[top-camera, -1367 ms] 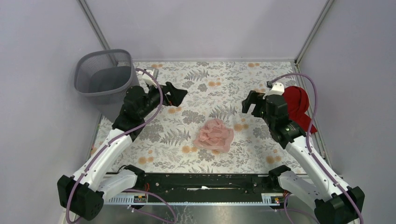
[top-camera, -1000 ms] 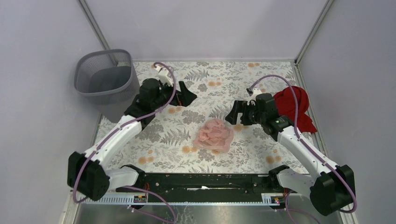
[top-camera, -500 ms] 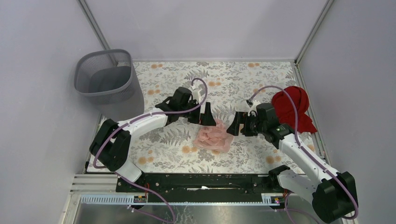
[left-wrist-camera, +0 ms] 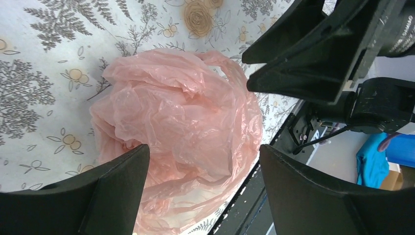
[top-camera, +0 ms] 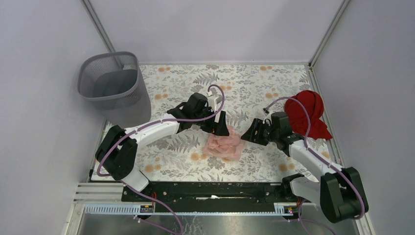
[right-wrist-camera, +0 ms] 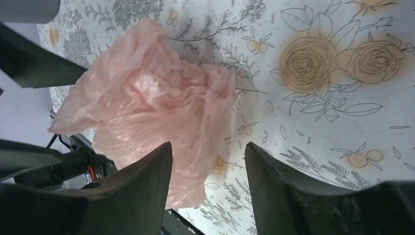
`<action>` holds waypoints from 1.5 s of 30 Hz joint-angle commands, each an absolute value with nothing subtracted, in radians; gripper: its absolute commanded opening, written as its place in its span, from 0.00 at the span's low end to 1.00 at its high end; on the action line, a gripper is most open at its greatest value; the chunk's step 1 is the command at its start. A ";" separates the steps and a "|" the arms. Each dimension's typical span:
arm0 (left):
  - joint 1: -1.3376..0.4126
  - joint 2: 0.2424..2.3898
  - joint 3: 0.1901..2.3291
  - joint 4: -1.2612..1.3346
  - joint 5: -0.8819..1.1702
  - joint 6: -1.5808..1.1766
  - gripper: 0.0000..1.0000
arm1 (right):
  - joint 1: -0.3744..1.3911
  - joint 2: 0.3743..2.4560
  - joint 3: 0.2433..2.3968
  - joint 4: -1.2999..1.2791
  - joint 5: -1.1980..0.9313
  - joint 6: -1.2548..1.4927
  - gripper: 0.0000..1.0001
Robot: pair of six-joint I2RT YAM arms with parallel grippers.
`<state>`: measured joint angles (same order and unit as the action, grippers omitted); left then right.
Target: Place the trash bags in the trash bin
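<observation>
The trash bag point(top-camera: 224, 148) is crumpled up below my open left gripper. My left gripper should first pinch the trash bag's edge point(top-camera: 211, 139) toward the trash bin, and then both grippers should spread the trash bag.
The pale-pink trash bag point(top-camera: 224, 143) lies crumpled on the flowered table, near the middle front. It also shows in the left wrist view point(left-wrist-camera: 181, 127) and in the right wrist view point(right-wrist-camera: 151, 107). My left gripper point(top-camera: 221, 126) is open just above the bag's far-left edge; the bag fills the gap between its fingers without being gripped. My right gripper point(top-camera: 248, 133) is open at the bag's right edge, one finger over the plastic, the other over bare table. The dark-grey mesh trash bin point(top-camera: 111, 83) stands at the far left corner, away from both grippers.
A solid red cloth bundle point(top-camera: 308, 113) lies at the table's right edge behind the right arm. Grey walls close in the table on three sides. A black rail point(top-camera: 210, 190) runs along the near edge.
Both arms have come in from the sides and down to the pink bag, the left from near the bin, the right from beside the red cloth. The bag has not moved.
</observation>
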<state>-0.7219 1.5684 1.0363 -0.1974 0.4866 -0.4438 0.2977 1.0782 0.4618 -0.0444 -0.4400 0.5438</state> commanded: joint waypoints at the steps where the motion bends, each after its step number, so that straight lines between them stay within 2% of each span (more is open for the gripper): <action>1: -0.728 1.536 1.094 -0.218 0.432 -0.394 0.86 | 0.256 1.180 0.505 0.043 -0.526 0.525 0.62; 3: -0.729 1.527 1.094 -0.219 0.430 -0.390 0.86 | 0.257 1.250 0.508 0.079 -0.583 0.523 0.59; 7: -0.728 1.519 1.096 -0.219 0.439 -0.388 0.95 | 0.258 1.357 0.480 0.193 -0.673 0.571 0.53; 9: -0.729 1.514 1.097 -0.220 0.440 -0.387 0.98 | 0.259 1.367 0.466 0.256 -0.687 0.592 0.41; 12: -0.729 1.512 1.113 -0.250 0.428 -0.380 0.99 | 0.258 1.346 0.489 0.232 -0.667 0.582 0.13; 15: -0.702 1.439 1.112 -0.328 0.396 -0.399 0.99 | 0.258 1.255 0.514 0.134 -0.606 0.533 0.00; 20: -0.664 1.165 0.803 -0.197 0.400 -0.538 0.99 | 0.257 1.114 0.487 0.041 -0.529 0.482 0.00; 24: -0.662 1.047 0.598 -0.006 0.421 -0.664 0.98 | 0.258 1.101 0.457 0.077 -0.595 0.490 0.00; 31: -0.663 1.151 0.622 0.071 0.410 -0.733 0.79 | 0.258 1.113 0.444 0.102 -0.648 0.480 0.00; 39: -0.679 1.393 0.768 0.083 0.422 -0.737 0.68 | 0.258 1.020 0.404 0.086 -0.655 0.504 0.00; 43: -0.681 1.443 0.777 0.062 0.392 -0.742 0.39 | 0.258 0.991 0.409 0.056 -0.654 0.498 0.00; 45: -0.681 1.448 0.804 0.015 0.361 -0.723 0.28 | 0.258 0.971 0.407 0.044 -0.633 0.497 0.00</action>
<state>-0.6762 1.4387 0.7391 0.0265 0.4061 -0.7391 0.2596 1.0130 0.4076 0.0746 -0.6315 0.5053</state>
